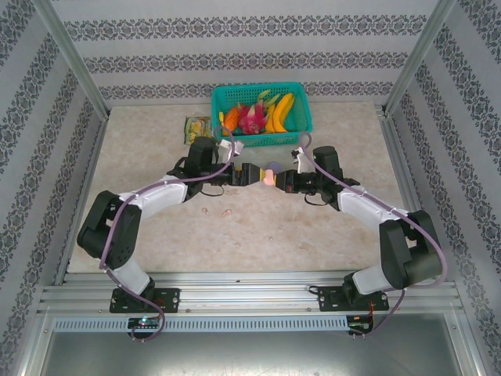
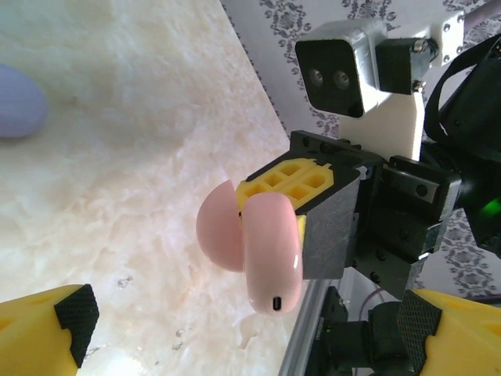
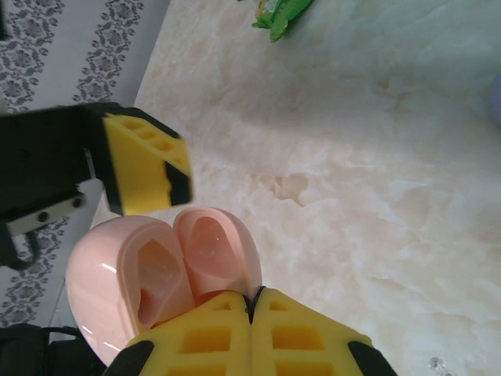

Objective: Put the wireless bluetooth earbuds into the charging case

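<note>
Next, I move my left gripper back while my right gripper turns the case's base (image 2: 272,252) toward it, because the charging case's hollows (image 3: 159,280) face away from my left gripper.
An open pink charging case (image 1: 268,178) hangs above the table's middle; my right gripper (image 1: 277,181) is shut on the thin edge of its lid. In the right wrist view the case (image 3: 156,270) gapes toward the camera with bare hollows, the right gripper (image 3: 252,305) pinching its rim. In the left wrist view the case (image 2: 270,251) sits ahead of my open left gripper (image 2: 244,321), whose fingers stand wide on either side, apart from it. Two tiny pinkish marks show in the marble beside the left arm. A lilac case (image 1: 272,166) rests just behind.
A teal basket (image 1: 300,133) of toy fruit stands at the back, with a snack packet (image 1: 196,128) to its left. Metal frame rails line both sides and the near edge. Marble tabletop lies between the arms and the front rail.
</note>
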Motion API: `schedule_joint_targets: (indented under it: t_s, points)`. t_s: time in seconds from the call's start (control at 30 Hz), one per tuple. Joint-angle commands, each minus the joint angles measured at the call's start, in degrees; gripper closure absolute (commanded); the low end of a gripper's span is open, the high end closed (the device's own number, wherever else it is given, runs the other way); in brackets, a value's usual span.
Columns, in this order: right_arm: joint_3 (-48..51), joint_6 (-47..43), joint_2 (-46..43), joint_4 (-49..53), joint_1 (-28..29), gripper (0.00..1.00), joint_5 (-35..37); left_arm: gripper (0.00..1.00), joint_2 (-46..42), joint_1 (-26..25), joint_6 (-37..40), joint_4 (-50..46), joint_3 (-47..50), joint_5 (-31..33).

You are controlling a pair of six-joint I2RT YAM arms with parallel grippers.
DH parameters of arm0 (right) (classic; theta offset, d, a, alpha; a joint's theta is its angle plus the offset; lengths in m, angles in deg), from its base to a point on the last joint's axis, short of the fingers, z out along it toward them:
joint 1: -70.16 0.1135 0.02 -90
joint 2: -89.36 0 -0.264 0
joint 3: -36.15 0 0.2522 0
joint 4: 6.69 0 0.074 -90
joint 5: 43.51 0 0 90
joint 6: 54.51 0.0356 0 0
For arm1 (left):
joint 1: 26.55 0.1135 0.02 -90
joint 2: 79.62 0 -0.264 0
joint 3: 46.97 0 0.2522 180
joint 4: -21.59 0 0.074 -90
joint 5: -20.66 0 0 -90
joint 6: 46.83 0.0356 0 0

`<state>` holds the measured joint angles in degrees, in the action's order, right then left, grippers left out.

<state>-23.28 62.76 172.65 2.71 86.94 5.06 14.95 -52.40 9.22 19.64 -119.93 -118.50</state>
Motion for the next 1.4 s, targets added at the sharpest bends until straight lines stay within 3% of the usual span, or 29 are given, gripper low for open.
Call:
schedule_joint_targets:
  t_s: [0.0,0.1,0.3,0.73,0.97,1.07,1.37]
  points:
    - [-3.2,-4.27,-1.81,3.49,0.41,1.0,3.0,0.0,-4.12,0.71,10.69,-16.97,-6.4,7.05]
    - [-4.56,-5.44,-1.82,4.68,0.37,1.0,4.33,0.0,-4.5,0.71,14.32,-29.04,-11.67,16.58]
    - [-7.35,-6.82,-1.16,6.39,0.46,1.0,5.56,0.0,-2.68,0.65,16.1,-44.19,-20.07,31.41]
    - [-11.94,-12.25,-1.9,10.97,1.69,1.0,14.78,0.0,-6.12,0.71,21.89,-52.92,-23.01,52.47]
    - [-13.95,-15.5,-1.03,10.8,3.96,1.0,21.24,0.0,-6.74,0.69,21.9,-56.86,-27.63,58.58]
    - [-15.11,-18.0,-0.45,11.15,4.82,1.0,24.14,0.0,-5.69,0.71,23.69,-58.46,-30.32,58.31]
    - [-16.73,-26.47,0.04,11.34,6.03,1.0,30.32,0.0,-3.08,0.72,32.72,-56.11,-30.88,43.03]
